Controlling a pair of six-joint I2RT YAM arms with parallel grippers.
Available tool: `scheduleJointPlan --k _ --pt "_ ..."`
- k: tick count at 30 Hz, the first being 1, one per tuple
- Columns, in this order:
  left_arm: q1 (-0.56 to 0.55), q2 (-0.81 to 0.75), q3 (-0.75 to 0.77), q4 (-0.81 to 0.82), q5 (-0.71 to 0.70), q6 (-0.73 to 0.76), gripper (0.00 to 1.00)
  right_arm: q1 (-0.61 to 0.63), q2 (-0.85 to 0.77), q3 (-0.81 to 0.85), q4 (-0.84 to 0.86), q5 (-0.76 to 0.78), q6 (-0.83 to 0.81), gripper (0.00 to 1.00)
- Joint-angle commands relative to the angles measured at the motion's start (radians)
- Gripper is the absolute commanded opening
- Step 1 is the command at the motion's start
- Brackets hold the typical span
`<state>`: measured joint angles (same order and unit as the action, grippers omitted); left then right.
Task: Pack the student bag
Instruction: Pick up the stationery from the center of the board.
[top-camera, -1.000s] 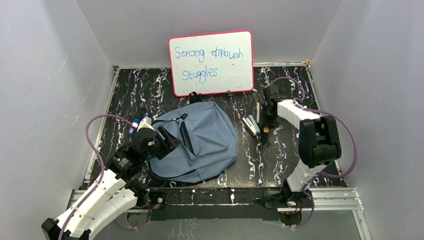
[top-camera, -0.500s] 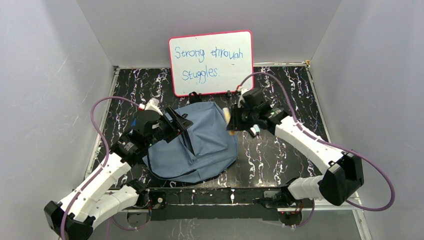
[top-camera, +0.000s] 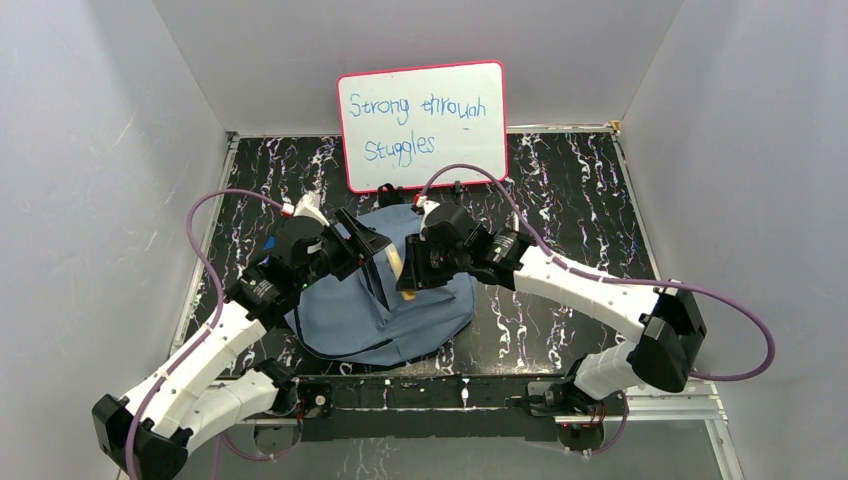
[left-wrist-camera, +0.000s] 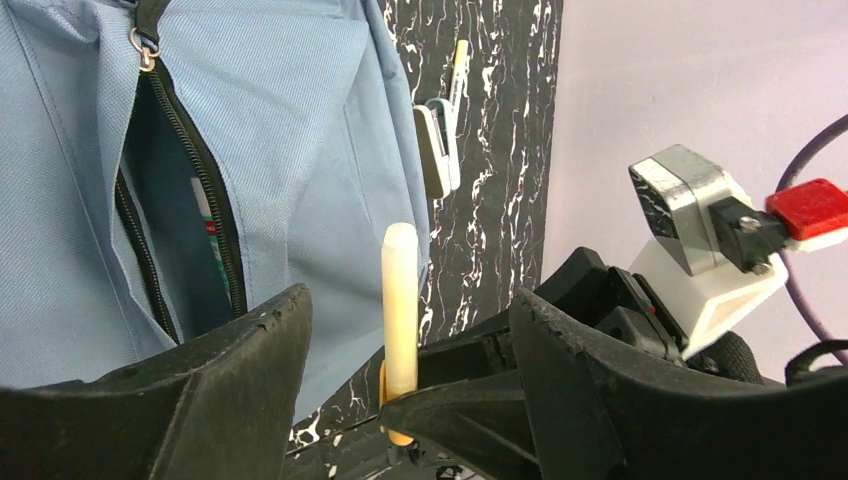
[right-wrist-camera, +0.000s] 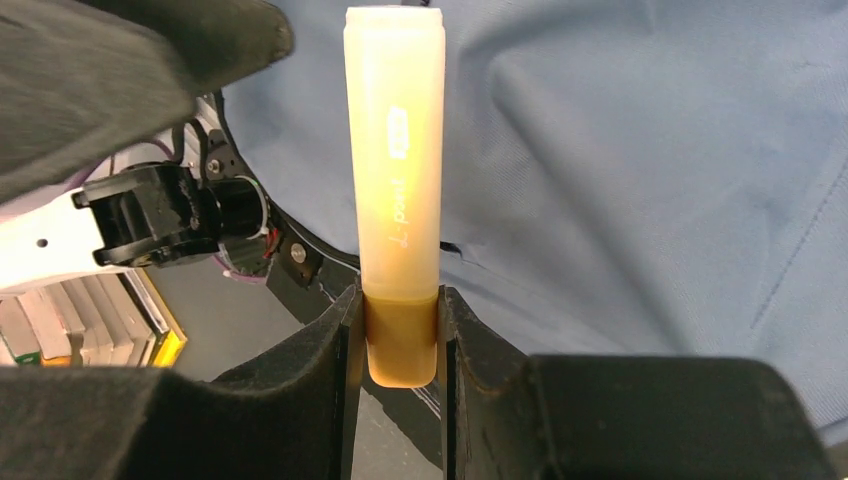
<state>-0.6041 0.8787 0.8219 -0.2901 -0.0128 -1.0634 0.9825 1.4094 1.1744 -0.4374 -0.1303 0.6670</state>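
Note:
The bag's zip opening (left-wrist-camera: 168, 205) is narrow, so the robot's left gripper should take the highlighter's pale end (top-camera: 392, 255) from the right gripper, so that the right gripper can pull the bag's zip opening wider.
The grey-blue student bag (top-camera: 430, 305) lies flat in the middle of the table, its zip (left-wrist-camera: 195, 170) open on a dark inside where a white and green item shows. My right gripper (top-camera: 408, 272) hangs over the bag, shut on the orange cap end of a pale yellow marker (right-wrist-camera: 396, 150). The marker points out from the right gripper (right-wrist-camera: 398, 312) toward the left gripper. My left gripper (top-camera: 362, 245) hovers above the zip. In its wrist view the left gripper (left-wrist-camera: 410, 303) stands open, and the marker (left-wrist-camera: 400, 290) rises between its fingers without touching them.
A pink-framed whiteboard (top-camera: 422, 125) with writing leans on the back wall. To the right of the bag, a small grey-green stapler (left-wrist-camera: 437, 148) and a pen (left-wrist-camera: 460, 65) lie on the black marbled table (top-camera: 570, 190). Grey walls close in three sides.
My right arm has swung from the back right of the table to over the bag, carrying the marker. My left gripper has risen above the zip and opened wider.

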Motion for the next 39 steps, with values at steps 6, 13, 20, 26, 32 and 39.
scheduleJointPlan --k 6,13,20,26,32,39 --pt "-0.005 -0.005 0.003 0.016 0.013 0.002 0.66 0.032 0.006 0.090 0.126 0.037 0.067 0.20" --pt "-0.005 -0.002 -0.013 0.017 0.013 -0.003 0.58 0.044 0.020 0.128 0.140 0.006 0.053 0.20" --pt "-0.006 0.000 -0.013 0.026 0.042 -0.003 0.39 0.048 0.027 0.134 0.151 0.008 0.045 0.21" --pt "-0.006 -0.007 -0.026 0.039 0.051 -0.014 0.16 0.050 0.045 0.142 0.153 0.026 0.028 0.28" --pt "-0.006 -0.013 -0.042 0.054 0.056 -0.025 0.00 0.051 0.070 0.137 0.186 0.052 0.003 0.46" --pt "-0.006 -0.081 -0.065 -0.033 -0.043 -0.013 0.00 0.054 0.045 0.123 0.167 0.116 -0.031 0.63"
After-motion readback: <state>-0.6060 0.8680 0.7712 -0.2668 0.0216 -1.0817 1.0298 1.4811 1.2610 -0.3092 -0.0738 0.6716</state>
